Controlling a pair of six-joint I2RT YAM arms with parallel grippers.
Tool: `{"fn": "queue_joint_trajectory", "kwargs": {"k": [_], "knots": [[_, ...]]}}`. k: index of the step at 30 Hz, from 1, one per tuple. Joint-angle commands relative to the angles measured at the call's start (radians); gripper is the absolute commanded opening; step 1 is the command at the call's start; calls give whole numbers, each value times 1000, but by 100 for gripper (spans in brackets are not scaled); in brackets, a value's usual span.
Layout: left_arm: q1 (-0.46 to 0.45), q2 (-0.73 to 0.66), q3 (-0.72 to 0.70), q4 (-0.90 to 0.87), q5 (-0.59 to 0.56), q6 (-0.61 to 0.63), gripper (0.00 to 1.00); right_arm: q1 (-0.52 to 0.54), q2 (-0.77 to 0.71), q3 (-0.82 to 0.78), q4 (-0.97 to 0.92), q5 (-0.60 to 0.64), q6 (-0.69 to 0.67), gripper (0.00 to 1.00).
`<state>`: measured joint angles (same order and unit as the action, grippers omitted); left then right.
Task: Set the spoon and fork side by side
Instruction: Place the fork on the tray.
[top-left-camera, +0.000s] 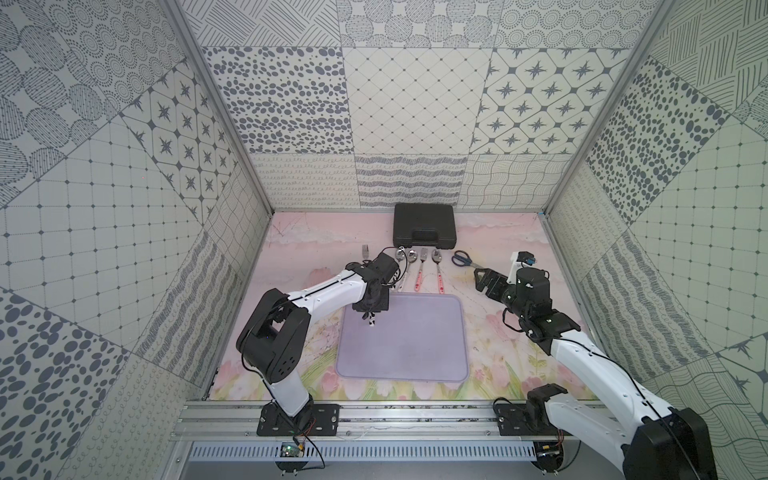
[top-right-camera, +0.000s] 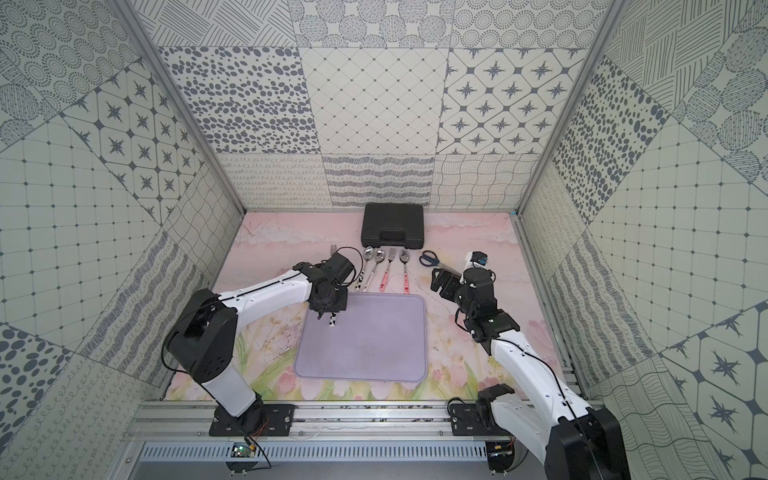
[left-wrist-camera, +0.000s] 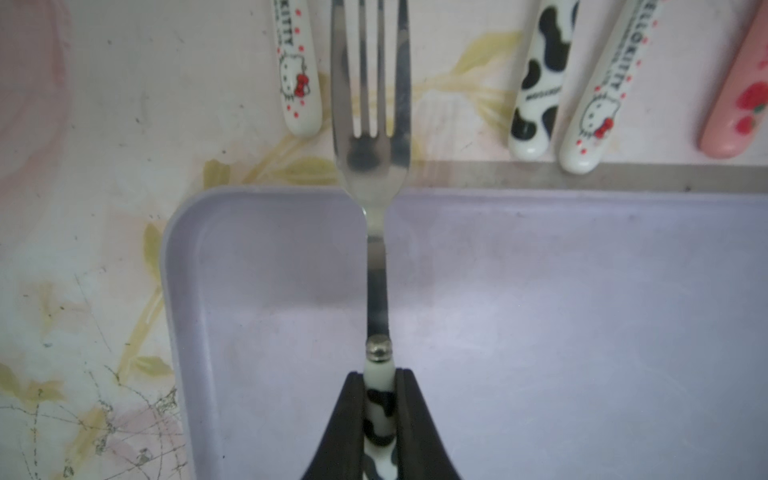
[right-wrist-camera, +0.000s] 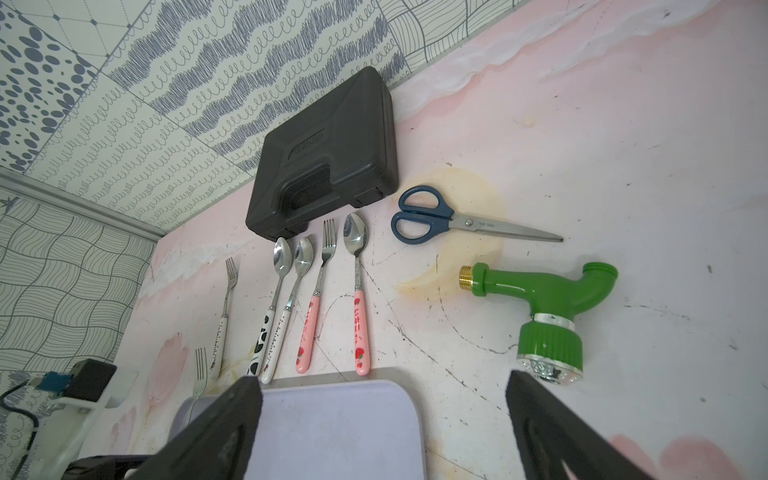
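The fork points straight along the empty tray's short side (top-left-camera: 339, 348), so the robot's left gripper keeps pulling it back until its tines are inside the tray (top-left-camera: 350, 344).
My left gripper (left-wrist-camera: 379, 374) is shut on the cow-patterned handle of a fork (left-wrist-camera: 370, 166). It holds the fork over the far left corner of the lavender tray (left-wrist-camera: 582, 311), tines pointing to the far side. In both top views only the handle end (top-left-camera: 371, 323) (top-right-camera: 332, 321) shows under the gripper. A cow-handled spoon (right-wrist-camera: 279, 266) lies in the row of cutlery just beyond the tray. My right gripper (right-wrist-camera: 382, 384) stands open and holds nothing, to the right of the tray's far right corner (top-left-camera: 482, 280).
The row also holds a Hello Kitty fork (right-wrist-camera: 226, 291), a Hello Kitty spoon (right-wrist-camera: 301, 266), a pink fork (right-wrist-camera: 322, 266) and a strawberry spoon (right-wrist-camera: 355, 257). A black case (top-left-camera: 424, 226) sits at the back wall. Blue scissors (right-wrist-camera: 432, 218) and a green water tap (right-wrist-camera: 548, 307) lie at the right.
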<state>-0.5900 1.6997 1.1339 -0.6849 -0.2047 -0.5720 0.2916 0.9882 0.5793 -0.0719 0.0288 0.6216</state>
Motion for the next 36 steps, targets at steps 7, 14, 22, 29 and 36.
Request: {"fn": "queue_joint_trajectory", "kwargs": {"k": [7, 14, 22, 29, 36], "knots": [[-65, -155, -207, -11, -68, -129, 0, 4, 15, -12, 26, 20, 7, 97], [-88, -234, -306, -42, -79, -190, 0, 5, 27, -13, 29, 28, 7, 97], [-136, -300, -390, -96, -85, -272, 0, 5, 32, -13, 30, 31, 7, 97], [-159, -317, -433, -93, -88, -306, 0, 4, 38, -12, 30, 29, 8, 97], [-181, -282, -436, -97, -102, -304, 0, 4, 37, -13, 30, 31, 9, 97]]}}
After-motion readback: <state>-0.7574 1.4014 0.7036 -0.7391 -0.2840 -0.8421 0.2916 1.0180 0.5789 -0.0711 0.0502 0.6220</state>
